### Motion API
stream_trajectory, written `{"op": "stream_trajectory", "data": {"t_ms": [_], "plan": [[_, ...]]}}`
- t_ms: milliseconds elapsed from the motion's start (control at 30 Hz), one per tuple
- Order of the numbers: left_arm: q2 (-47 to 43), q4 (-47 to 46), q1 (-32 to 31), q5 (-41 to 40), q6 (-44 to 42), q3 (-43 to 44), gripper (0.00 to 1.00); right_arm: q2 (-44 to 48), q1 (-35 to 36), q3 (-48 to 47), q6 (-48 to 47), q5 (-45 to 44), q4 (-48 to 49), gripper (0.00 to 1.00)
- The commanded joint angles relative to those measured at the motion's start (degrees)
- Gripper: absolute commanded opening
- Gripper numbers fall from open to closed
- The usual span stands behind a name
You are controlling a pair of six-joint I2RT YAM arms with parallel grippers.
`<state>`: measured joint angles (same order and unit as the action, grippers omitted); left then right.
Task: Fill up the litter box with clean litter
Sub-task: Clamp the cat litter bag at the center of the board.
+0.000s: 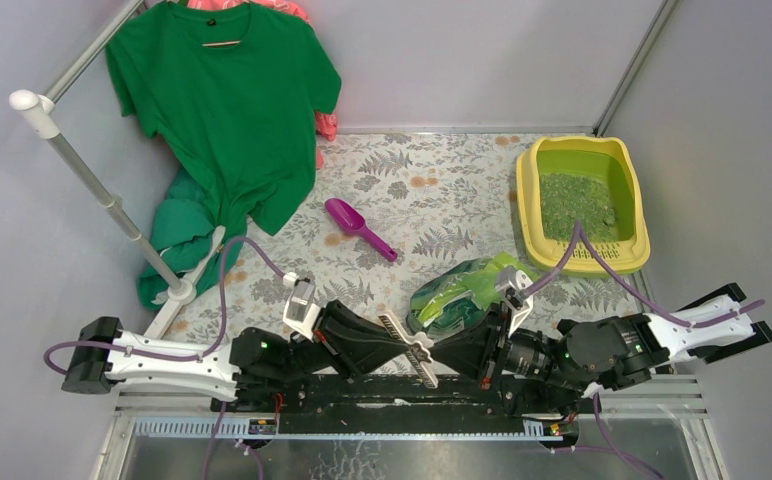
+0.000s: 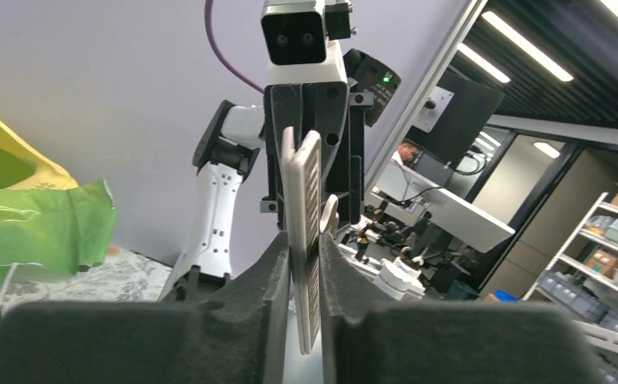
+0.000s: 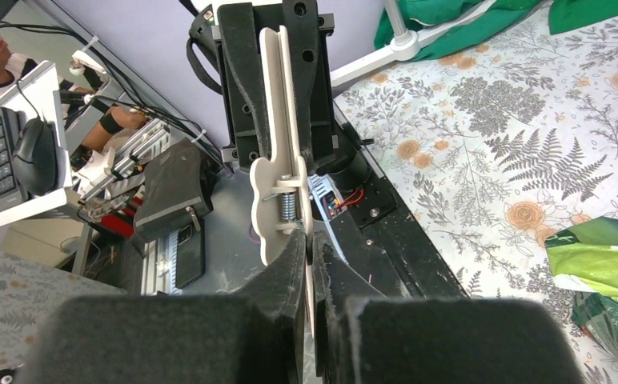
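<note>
Next, I open my right gripper, straighten the white clip and reach around both handles, because the clip is slanted and my right gripper is pinching only one handle (image 3: 306,228).
The yellow litter box (image 1: 527,215) stands at the far right of the table, with clean litter (image 1: 577,205) as a green grainy layer inside it. A white spring clip (image 1: 409,345) hangs between my two arms above the near edge. The left gripper (image 1: 399,343) is shut on the clip's ribbed end (image 2: 304,192), its fingers pressing both faces in the left wrist view (image 2: 306,264). From the other side, the right gripper (image 1: 434,352) is shut on the clip's thin handle (image 3: 282,120), as the right wrist view (image 3: 312,256) shows. The green bag (image 1: 462,295) lies crumpled just behind the grippers.
A purple scoop (image 1: 360,228) lies mid-table on the leaf-patterned cloth. A green T-shirt (image 1: 224,110) hangs on a white rack (image 1: 92,180) at the back left. Grey walls close the back and right sides. The green bag's edge (image 3: 610,256) shows in the right wrist view.
</note>
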<state>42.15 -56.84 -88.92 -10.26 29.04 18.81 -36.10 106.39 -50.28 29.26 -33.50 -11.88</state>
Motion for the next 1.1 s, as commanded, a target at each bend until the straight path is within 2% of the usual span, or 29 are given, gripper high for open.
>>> {"op": "stream_trajectory", "data": {"t_ms": [0,33,100,200,367,600,767,933,1067], "plan": [[1.5,-4.6,1.0,2.4,0.8,1.5,0.16,-0.3,0.2,-0.2,-0.4,-2.1,3.7,0.02],[1.9,-5.0,1.3,2.9,1.1,1.6,0.11,-0.6,0.2,-0.2,-0.4,-2.1,3.6,0.03],[2.3,-5.4,1.6,4.1,1.6,1.6,0.08,-1.3,0.1,-0.8,0.1,-2.6,2.6,0.07],[1.8,-3.7,2.2,4.6,2.3,2.1,0.06,-1.3,0.1,-1.5,1.0,-3.1,0.5,0.27],[-1.4,2.1,3.0,3.4,4.3,2.9,0.05,1.8,0.1,-1.5,2.2,-3.1,-3.1,0.44],[-3.0,10.7,6.8,3.8,11.2,5.4,0.05,2.5,0.2,-2.8,1.5,-0.2,-6.6,0.46],[-3.8,16.2,9.8,5.9,16.0,6.8,0.04,-0.6,0.1,-6.1,-0.5,4.0,-8.8,0.53],[-4.6,18.8,12.1,8.6,18.6,7.2,0.04,-1.2,0.1,-6.9,-2.7,2.2,-6.4,0.60],[-3.9,16.6,13.8,12.2,20.6,6.5,0.04,-1.2,0.1,-7.8,-2.2,-3.0,-7.9,0.63]]}}
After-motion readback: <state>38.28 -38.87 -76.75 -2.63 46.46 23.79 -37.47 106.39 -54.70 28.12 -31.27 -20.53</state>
